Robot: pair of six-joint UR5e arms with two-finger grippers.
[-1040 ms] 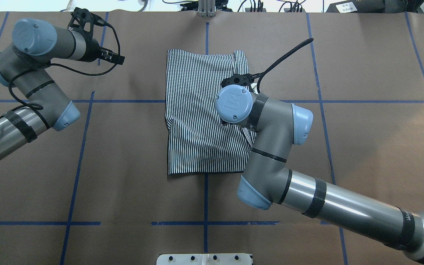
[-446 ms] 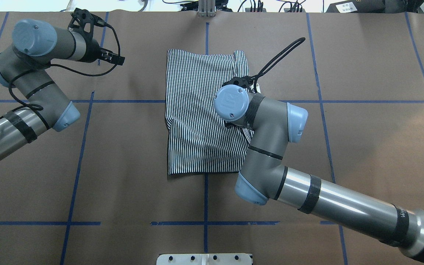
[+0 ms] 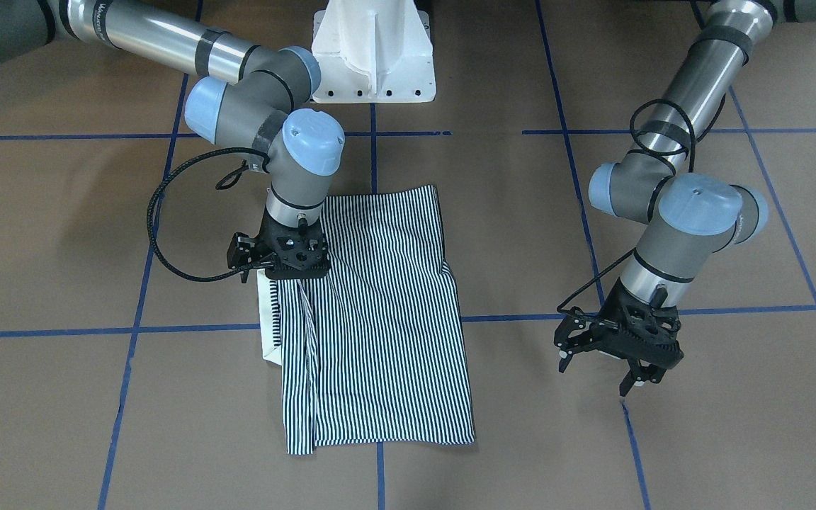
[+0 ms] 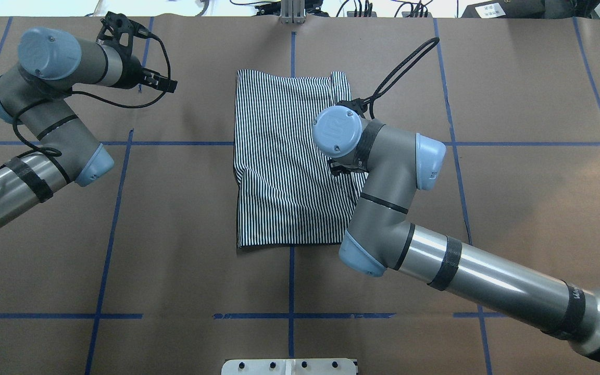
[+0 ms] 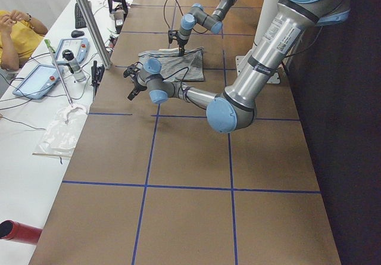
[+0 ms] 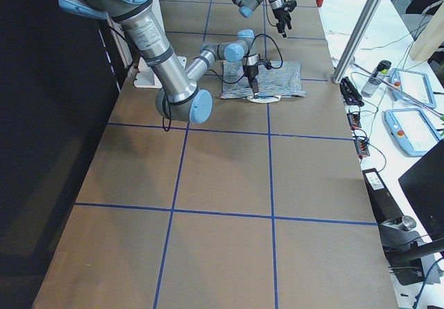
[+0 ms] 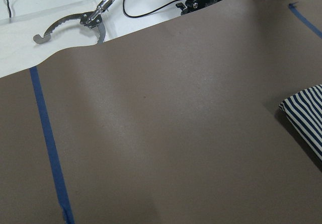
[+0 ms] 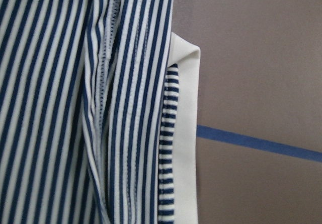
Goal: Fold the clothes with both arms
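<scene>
The shirt's edge (image 3: 301, 374) is folded over onto itself next to the cream collar, so the robot's right gripper needs to pull the shirt's edge back out flat over the collar (image 3: 269, 327).
The striped polo shirt (image 3: 380, 319) (image 4: 279, 166) lies folded into a rectangle at the table's middle. Its cream collar (image 3: 266, 319) (image 8: 183, 133) pokes out along the edge on the robot's right. My right gripper (image 3: 291, 276) points straight down on that edge, at or touching the fabric. Its fingers are hidden from overhead by the wrist (image 4: 337, 130) and absent from the right wrist view, so I cannot tell their state. My left gripper (image 3: 640, 379) (image 4: 167, 83) hangs open and empty over bare table, well off the shirt's left side. The left wrist view catches only a shirt corner (image 7: 307, 118).
The white pedestal base (image 3: 372, 49) stands at the robot's side. Blue tape lines (image 4: 117, 208) grid the brown table. Metal tongs (image 7: 75, 25), cables and pendants (image 5: 41, 77) lie beyond the far edge. A person in yellow (image 5: 15, 33) sits there.
The right arm's wrist has shifted a little toward the far side along the shirt's right edge, and its cable loop swung. The left arm and the shirt look unchanged.
</scene>
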